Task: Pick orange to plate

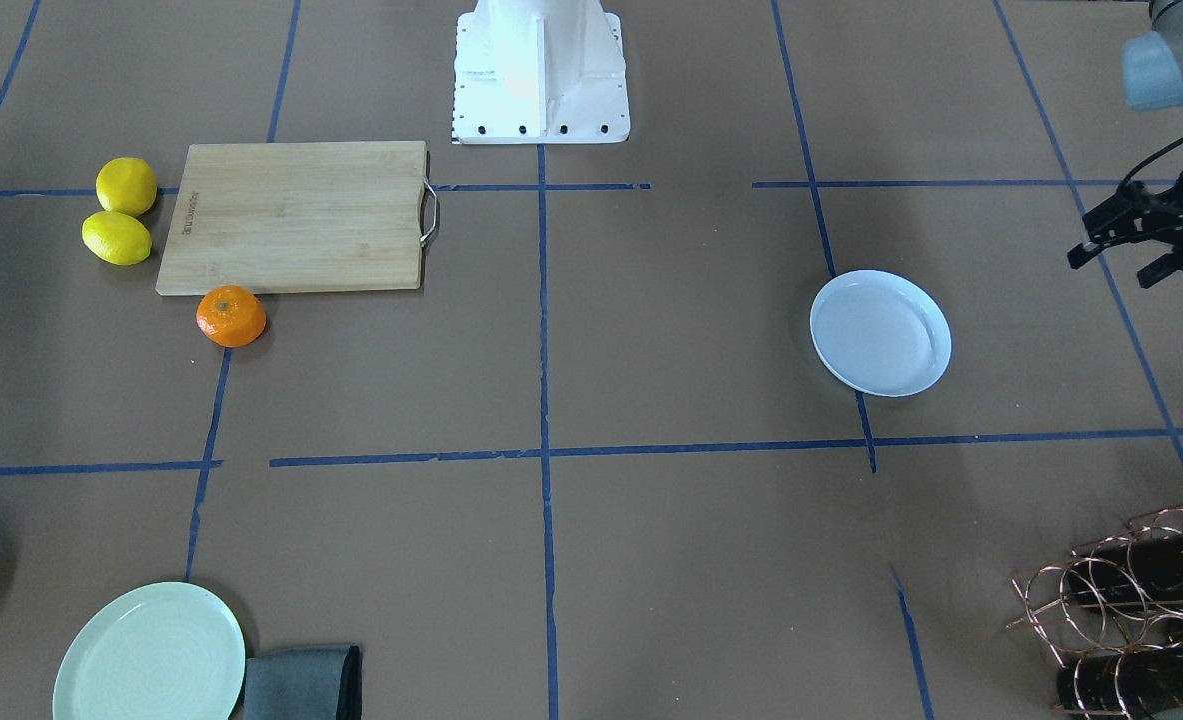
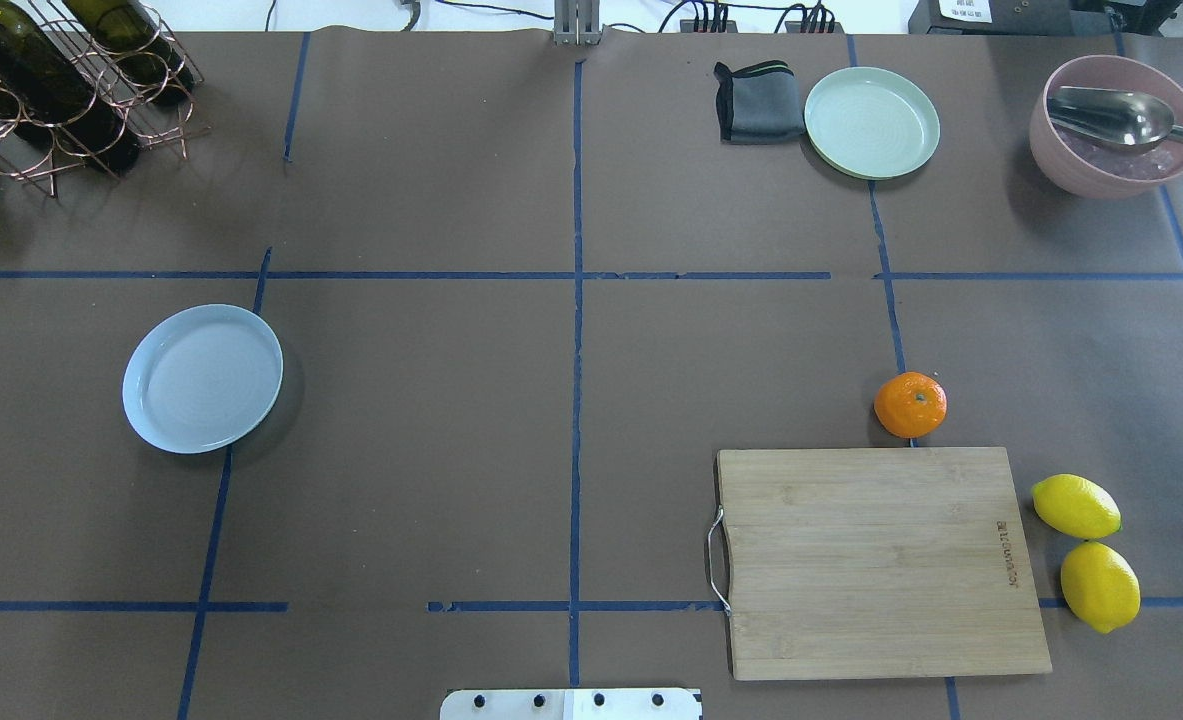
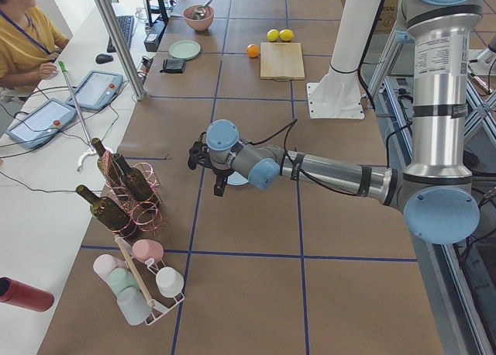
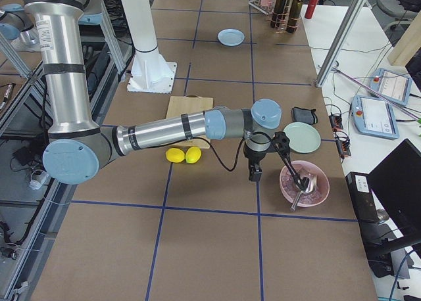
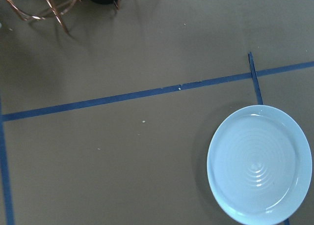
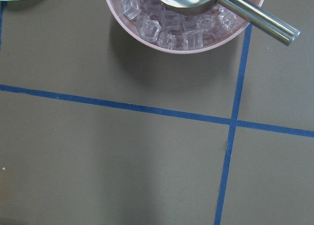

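Note:
The open fingers of my left gripper are still high up and off to the side of the white-bluish plate's free outer rim (image 1: 947,332). I should keep moving down and across toward that rim until the fingers are on both sides of it.
The orange (image 1: 231,316) (image 2: 910,404) sits on the brown table at the far edge of the wooden cutting board (image 2: 881,560), on the robot's right side. The white-bluish plate (image 1: 881,333) (image 2: 202,378) lies empty on the robot's left side and fills the lower right of the left wrist view (image 5: 259,163). My left gripper (image 1: 1111,268) hovers beyond the plate's outer side with its fingers apart and nothing between them. My right gripper (image 4: 272,171) shows only in the exterior right view, above the table beside the pink bowl; its fingers are apart.
Two lemons (image 2: 1086,550) lie right of the cutting board. A pale green plate (image 2: 872,122) and a grey cloth (image 2: 756,100) sit at the far side. A pink bowl (image 2: 1061,165) holds ice and a metal scoop. A copper wine rack (image 2: 61,90) with bottles stands far left.

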